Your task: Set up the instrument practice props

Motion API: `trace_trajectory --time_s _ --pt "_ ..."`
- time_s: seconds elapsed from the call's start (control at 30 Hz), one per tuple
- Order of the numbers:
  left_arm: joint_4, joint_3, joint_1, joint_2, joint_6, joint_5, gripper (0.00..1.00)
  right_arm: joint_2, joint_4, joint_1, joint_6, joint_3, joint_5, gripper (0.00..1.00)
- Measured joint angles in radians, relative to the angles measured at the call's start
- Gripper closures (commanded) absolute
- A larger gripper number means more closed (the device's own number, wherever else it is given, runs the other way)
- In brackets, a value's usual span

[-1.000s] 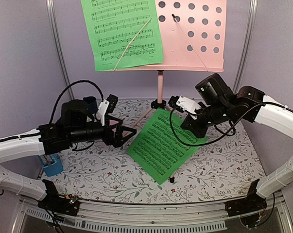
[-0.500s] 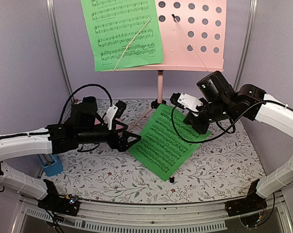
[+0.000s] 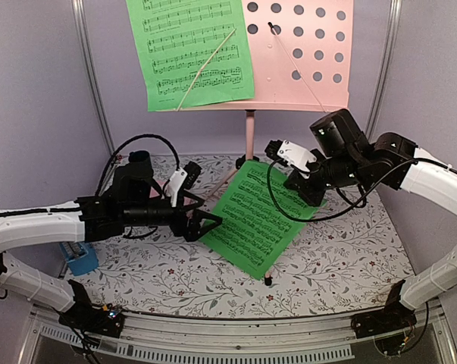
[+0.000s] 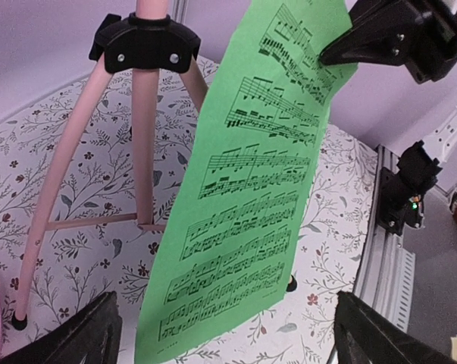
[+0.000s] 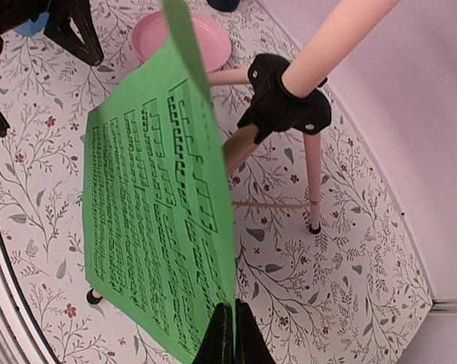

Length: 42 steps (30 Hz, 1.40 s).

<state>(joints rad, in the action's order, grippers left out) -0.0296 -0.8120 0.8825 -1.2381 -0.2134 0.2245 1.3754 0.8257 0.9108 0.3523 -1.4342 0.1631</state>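
Note:
I can see the second green page (image 3: 257,214) hanging at a slant from my right gripper. I should pinch its free lower end (image 3: 219,244) with my left gripper and help turn the page upright before the desk.
The pink music stand has its perforated desk (image 3: 304,53) at the top and its pole (image 3: 249,136) behind the arms. One green sheet-music page (image 3: 194,49) rests on the desk's left half. My right gripper (image 3: 308,197) is shut on an edge of the second green page (image 3: 255,220), which hangs tilted above the table. In the right wrist view the closed jaws (image 5: 232,334) pinch that page (image 5: 152,220). My left gripper (image 3: 211,220) stands open, nothing in it, just left of the page's lower edge (image 4: 251,189). The blue metronome (image 3: 80,258) sits at the far left, partly hidden by my left arm.
The stand's black hub (image 4: 141,45) and three pink legs (image 4: 54,189) spread over the flowered tabletop behind the hanging page. A round pink disc (image 5: 183,38) lies beyond the page. A dark blue cup (image 3: 141,159) stands at the back left. Purple walls enclose the table.
My left gripper has moved right, up to the hanging page's lower left edge. My right gripper has raised the page a little and drawn it toward the stand.

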Motion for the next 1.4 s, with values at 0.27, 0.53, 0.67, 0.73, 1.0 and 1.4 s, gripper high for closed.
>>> trace_trajectory --time_s 0.27,0.53,0.67,0.73,1.0,1.4 --pt "-0.267 0.296 -0.015 0.200 -0.070 -0.047 0.01 -0.283 -0.283 0.000 0.008 0.254 -0.099 1.00" --pt "-0.574 0.522 -0.019 0.315 -0.135 -0.091 0.01 -0.469 -0.526 -0.002 0.010 0.372 -0.222 1.00" --pt "-0.695 0.511 -0.019 0.268 -0.145 -0.085 0.03 -0.513 -0.597 -0.002 -0.009 0.405 -0.294 1.00" --pt "-0.761 0.503 -0.016 0.236 -0.149 -0.072 0.07 -0.539 -0.626 -0.002 -0.027 0.424 -0.331 1.00" --pt "-1.011 0.481 0.028 0.183 -0.089 -0.013 0.41 -0.561 -0.712 -0.002 -0.115 0.461 -0.422 1.00" --pt "-1.010 0.446 0.037 0.229 -0.022 0.071 1.00 -0.562 -0.810 -0.029 -0.238 0.595 -0.460 0.49"
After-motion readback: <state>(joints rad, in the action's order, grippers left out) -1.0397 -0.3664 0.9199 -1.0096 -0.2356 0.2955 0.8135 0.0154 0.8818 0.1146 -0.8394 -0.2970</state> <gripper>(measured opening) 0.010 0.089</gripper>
